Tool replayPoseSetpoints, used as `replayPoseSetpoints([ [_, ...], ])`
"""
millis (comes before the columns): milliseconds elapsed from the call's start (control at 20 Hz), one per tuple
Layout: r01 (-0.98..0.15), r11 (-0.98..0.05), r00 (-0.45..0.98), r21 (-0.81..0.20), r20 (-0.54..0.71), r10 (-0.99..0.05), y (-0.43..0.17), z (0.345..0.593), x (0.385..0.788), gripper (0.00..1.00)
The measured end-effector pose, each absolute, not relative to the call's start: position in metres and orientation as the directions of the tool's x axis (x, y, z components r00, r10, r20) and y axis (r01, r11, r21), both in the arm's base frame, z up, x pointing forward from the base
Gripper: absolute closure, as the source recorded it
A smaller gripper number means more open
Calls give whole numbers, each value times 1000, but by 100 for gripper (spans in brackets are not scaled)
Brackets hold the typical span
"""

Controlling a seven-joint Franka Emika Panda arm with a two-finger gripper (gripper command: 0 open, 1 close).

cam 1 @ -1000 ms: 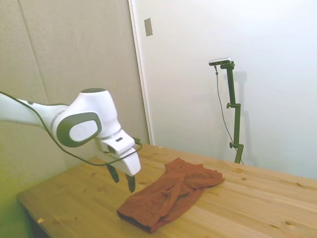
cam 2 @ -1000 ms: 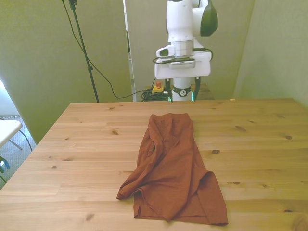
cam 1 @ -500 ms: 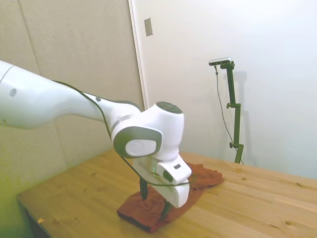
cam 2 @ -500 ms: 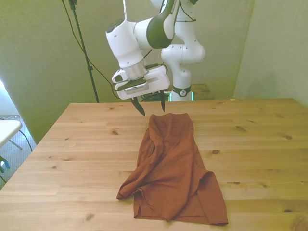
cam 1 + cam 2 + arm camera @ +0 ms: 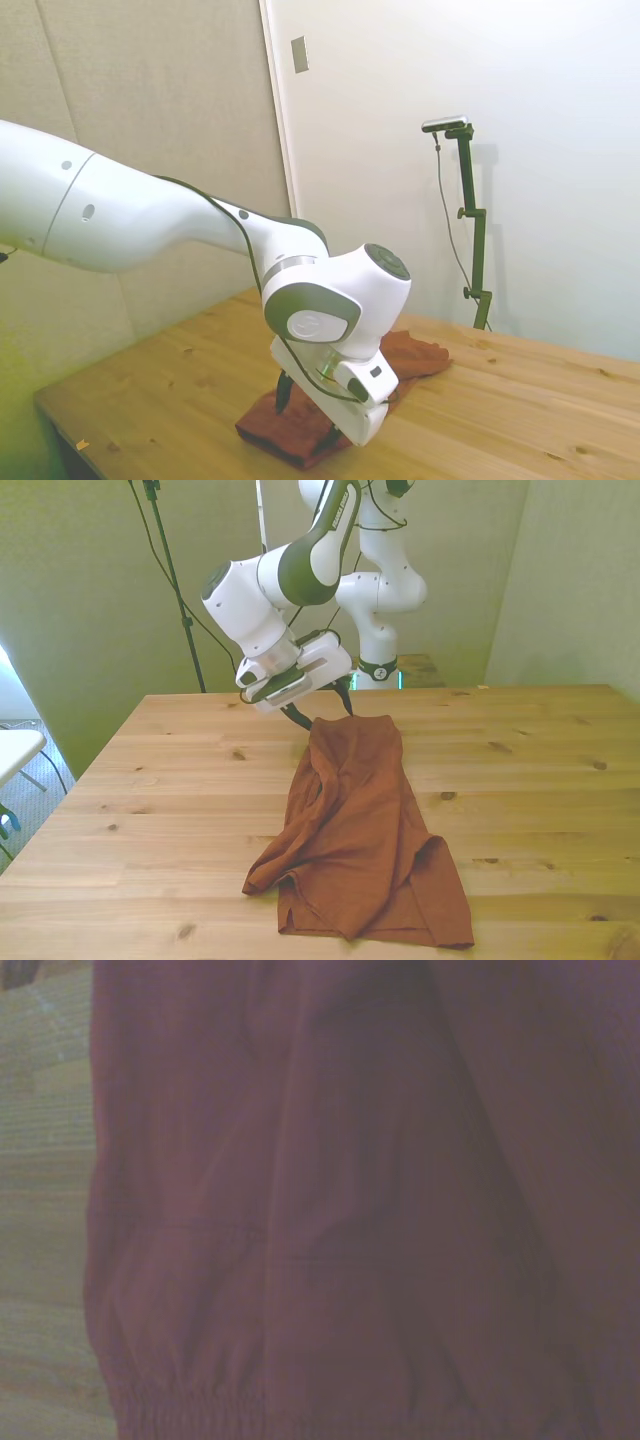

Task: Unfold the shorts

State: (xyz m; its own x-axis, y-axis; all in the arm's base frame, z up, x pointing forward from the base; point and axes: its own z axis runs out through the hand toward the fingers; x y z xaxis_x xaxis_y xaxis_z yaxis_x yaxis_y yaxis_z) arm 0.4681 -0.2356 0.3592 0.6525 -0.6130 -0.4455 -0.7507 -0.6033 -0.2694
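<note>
The upper layer (image 5: 283,427) will open out to the side when I pull, while the rest of the shorts stays in place, because the shorts' seam steps at the lengthwise crease (image 5: 268,1242).
The rust-red shorts (image 5: 360,830) lie folded lengthwise and wrinkled in the middle of the wooden table (image 5: 150,780). They run from a narrow far end to a wider near end at the table's front. My gripper (image 5: 322,712) is open and low over the far end's corner on the front view's left. One dark finger is just off the cloth's edge and the other is over the cloth. From the side, the arm's wrist hides much of the shorts (image 5: 415,352), and the gripper (image 5: 306,415) is down at the cloth. The wrist view is filled with shorts (image 5: 350,1210) fabric with a gathered band.
Bare wood (image 5: 40,1210) shows beside the cloth in the wrist view. The table (image 5: 520,400) extends well past the shorts on both sides. A white object (image 5: 15,750) stands off the table at the front view's left.
The arm moved a short way across and came down onto the far end of the shorts. The fingers stayed apart. The shorts have not moved.
</note>
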Motion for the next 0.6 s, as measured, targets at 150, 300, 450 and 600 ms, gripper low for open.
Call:
replayPoseSetpoints([
  [150, -727, -613, 678, -309, -467, -568, -229, 353, 471, 100],
  [300, -713, -622, 691, -324, -479, -542, -227, 346, 473, 100],
  [450, -708, -627, 695, -327, -479, -535, -227, 345, 474, 100],
  [600, -705, -629, 698, -327, -479, -533, -228, 345, 476, 100],
])
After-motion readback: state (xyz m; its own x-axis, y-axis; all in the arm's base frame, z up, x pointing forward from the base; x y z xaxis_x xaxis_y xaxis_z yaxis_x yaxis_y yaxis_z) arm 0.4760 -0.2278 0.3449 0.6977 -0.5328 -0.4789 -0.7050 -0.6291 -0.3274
